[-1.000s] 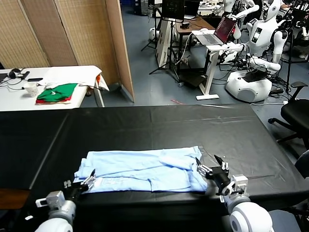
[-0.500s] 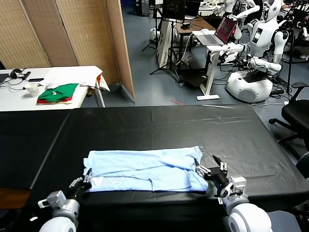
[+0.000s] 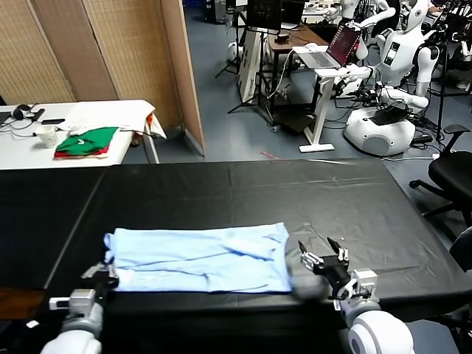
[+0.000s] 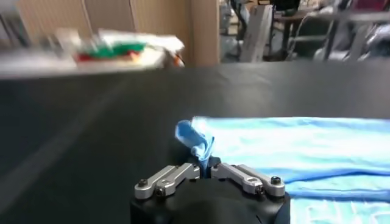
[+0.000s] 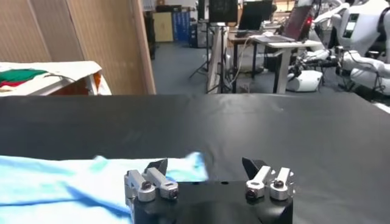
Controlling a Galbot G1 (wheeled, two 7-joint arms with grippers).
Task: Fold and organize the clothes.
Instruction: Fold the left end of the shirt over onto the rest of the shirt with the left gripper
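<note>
My left gripper should fold the shirt's pinched end over toward the far end [image 3: 274,254], because the shirt lies in a long band [image 3: 195,259] and its far end is free.
The clothes are one pale light-blue T-shirt [image 3: 199,258], lying flat in a long band near the front edge of the black table [image 3: 243,192]. My left gripper [image 3: 104,274] sits at the shirt's left end. In the left wrist view that gripper [image 4: 205,168] is shut on a pinched-up tuft of the shirt [image 4: 292,146]. My right gripper [image 3: 321,259] hovers above the table just past the shirt's right end. In the right wrist view it [image 5: 205,167] stands open, with the shirt's edge [image 5: 61,176] just ahead of its fingers and nothing between them.
A white table [image 3: 110,110] at the back left carries folded green and red garments [image 3: 87,141], a cup [image 3: 47,136] and headphones. Woven partition panels [image 3: 110,51] stand behind it. Desks, white robots [image 3: 387,110] and an office chair [image 3: 453,173] fill the floor beyond the black table.
My left gripper shut on the shirt's left corner and pulled back to the left. The whole shirt slid left with it, away from the right gripper, which stayed put and open.
</note>
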